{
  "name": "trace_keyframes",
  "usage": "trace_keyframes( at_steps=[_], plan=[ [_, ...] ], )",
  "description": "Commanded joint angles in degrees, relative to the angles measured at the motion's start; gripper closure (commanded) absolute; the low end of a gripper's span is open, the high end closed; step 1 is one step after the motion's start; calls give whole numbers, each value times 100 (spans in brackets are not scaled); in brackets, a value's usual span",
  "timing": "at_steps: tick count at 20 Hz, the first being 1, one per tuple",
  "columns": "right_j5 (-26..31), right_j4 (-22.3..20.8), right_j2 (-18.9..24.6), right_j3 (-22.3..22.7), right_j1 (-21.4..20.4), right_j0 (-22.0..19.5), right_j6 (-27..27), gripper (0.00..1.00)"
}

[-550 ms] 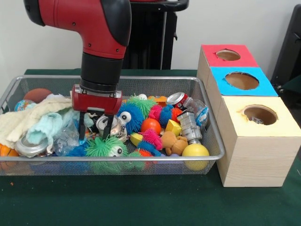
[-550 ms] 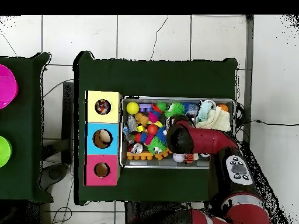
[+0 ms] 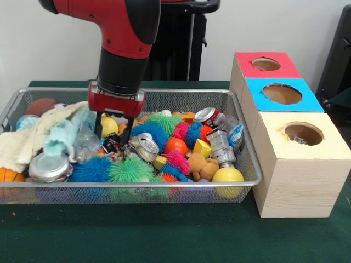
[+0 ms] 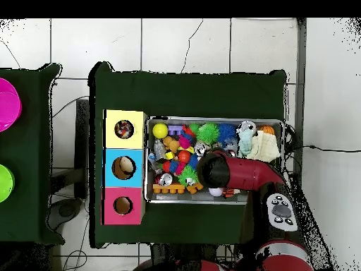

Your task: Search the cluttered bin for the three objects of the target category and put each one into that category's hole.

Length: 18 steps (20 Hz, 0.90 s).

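Note:
The front green spiky ball (image 3: 131, 170) is pressed against the multicoloured patterned cloth (image 3: 114, 155), so I expect the ball to rise together with the cloth when I lift it.
The wire mesh bin (image 3: 164, 189) is full of mixed toys, cans and cloths; it also shows in the overhead view (image 4: 214, 121). My gripper (image 3: 112, 131) hangs low into the bin's left middle, its fingers (image 3: 98, 126) apart and open, with a yellow ball (image 3: 109, 126) behind them. A small dark, red and white scrap (image 3: 112, 144) lies just below the tips; I cannot tell what it is. No speckled limp piece shows clearly in the bin. The yellow-topped box (image 3: 301, 170) stands nearest, and its hole (image 3: 303, 133) has something small inside. In the overhead view the arm (image 4: 233, 171) hides the gripper.
The blue-topped box (image 3: 281, 94) and red-topped box (image 3: 266, 64) stand behind the yellow one. A cream cloth (image 3: 27, 139) and a mint cloth (image 3: 63, 137) lie left of the gripper. A crushed can (image 3: 147, 147), a green spiky ball (image 3: 130, 171) and an orange ball (image 3: 175, 145) lie to its right.

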Motion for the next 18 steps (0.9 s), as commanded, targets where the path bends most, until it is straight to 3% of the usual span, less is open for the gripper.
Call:
trace_keyframes(
  at_steps=[1,5,9,15,18],
  plan=[
    [1143,352,-254,683,253,-59,1080,0],
    [1142,436,-145,664,446,-185,949,0],
    [717,403,24,587,629,-323,832,0],
    [-441,88,298,392,793,-550,715,0],
    [-650,-32,500,327,766,-737,524,0]
  ],
)
